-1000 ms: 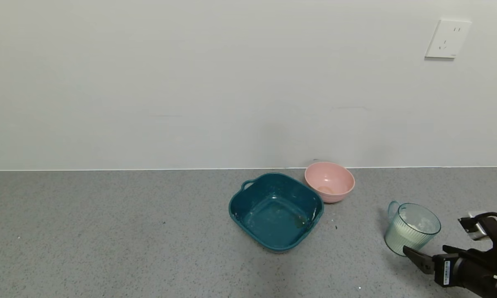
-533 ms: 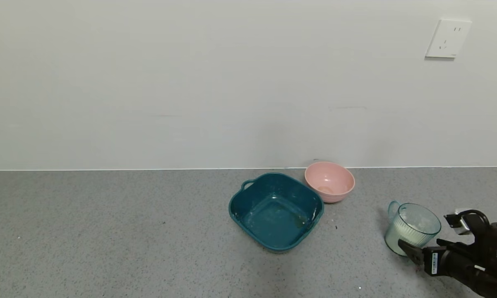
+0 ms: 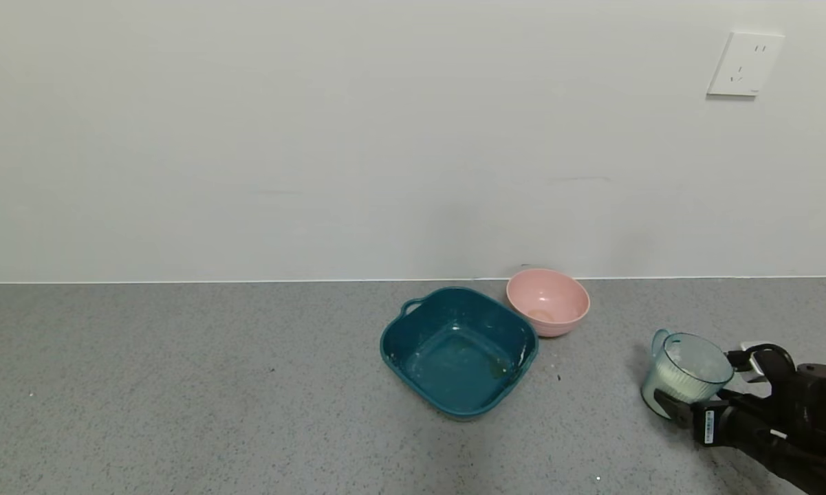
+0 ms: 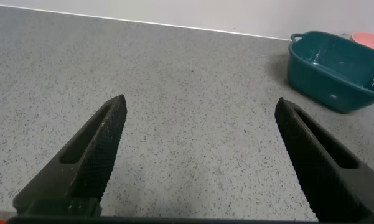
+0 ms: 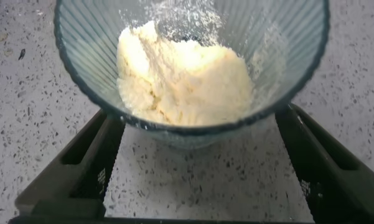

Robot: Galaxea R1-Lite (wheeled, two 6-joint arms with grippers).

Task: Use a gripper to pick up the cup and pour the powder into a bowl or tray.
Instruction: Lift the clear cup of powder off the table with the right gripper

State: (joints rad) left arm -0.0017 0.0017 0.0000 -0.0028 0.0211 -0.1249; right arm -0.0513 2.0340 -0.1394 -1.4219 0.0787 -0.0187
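I expect the white powder (image 5: 196, 84) to slide as a clump and partly stay in the cup when I pour, because it stands in a steep, cracked heap (image 5: 143, 65).
The blue-green ribbed cup (image 3: 688, 371) stands upright at the right of the counter, with its loop handle toward the tray. White powder (image 5: 180, 74) is heaped inside it. My right gripper (image 3: 691, 397) reaches in from the right edge with its open fingers (image 5: 90, 162) on either side of the cup's lower body (image 5: 193, 134), under the flared rim. The pink bowl (image 3: 548, 301) sits near the wall, left of the cup. My left gripper (image 4: 200, 102) is open and empty over bare counter, outside the head view.
A dark teal squarish tray (image 3: 459, 349) with handles sits just left of the pink bowl; it also shows in the left wrist view (image 4: 336, 71). The wall runs along the back of the grey speckled counter. A socket plate (image 3: 744, 64) is on the wall.
My right gripper has moved forward and left until its fingers straddle the cup. The cup has shifted slightly.
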